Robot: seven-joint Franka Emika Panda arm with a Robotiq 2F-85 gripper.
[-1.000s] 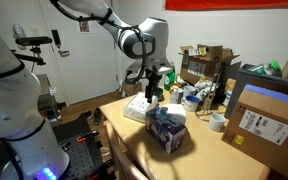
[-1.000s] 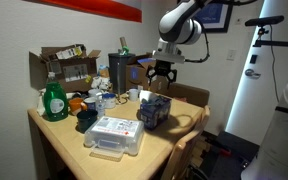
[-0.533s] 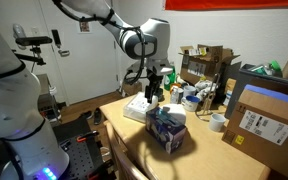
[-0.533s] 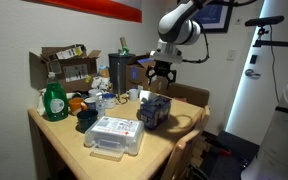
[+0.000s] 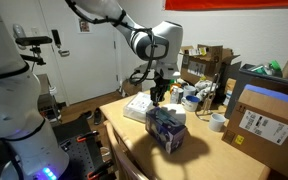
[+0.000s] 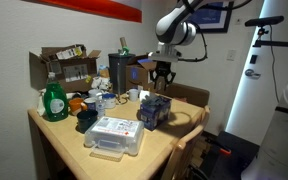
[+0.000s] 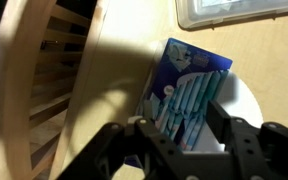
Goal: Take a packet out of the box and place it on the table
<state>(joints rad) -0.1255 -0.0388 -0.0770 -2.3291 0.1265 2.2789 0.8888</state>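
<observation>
The light blue packets (image 7: 191, 100) lie at a slant across my open gripper's fingers. Next, I turn my gripper until it lines up with the box (image 7: 180, 66) and lower it before I pinch a packet.
The dark blue printed box (image 5: 167, 130) stands near the table's front edge, also in the other exterior view (image 6: 154, 109). In the wrist view the box (image 7: 169, 70) is open toward me, with several light blue packets (image 7: 189, 100) standing in a row inside. My gripper (image 5: 159, 93) hangs open just above the box, also seen from the other side (image 6: 162, 77). In the wrist view its two fingers (image 7: 180, 128) straddle the packets with nothing held. The tan wooden table (image 5: 199, 155) lies beneath.
A flat white box (image 6: 114, 135) lies beside the dark box. A large brown cardboard box (image 5: 264, 115), a green bottle (image 6: 53, 100), cups and clutter fill the table's back. A wooden chair back (image 7: 34, 90) stands close beside the box.
My gripper has shifted sideways toward the box and now hangs over it. The box and the packets have not moved.
</observation>
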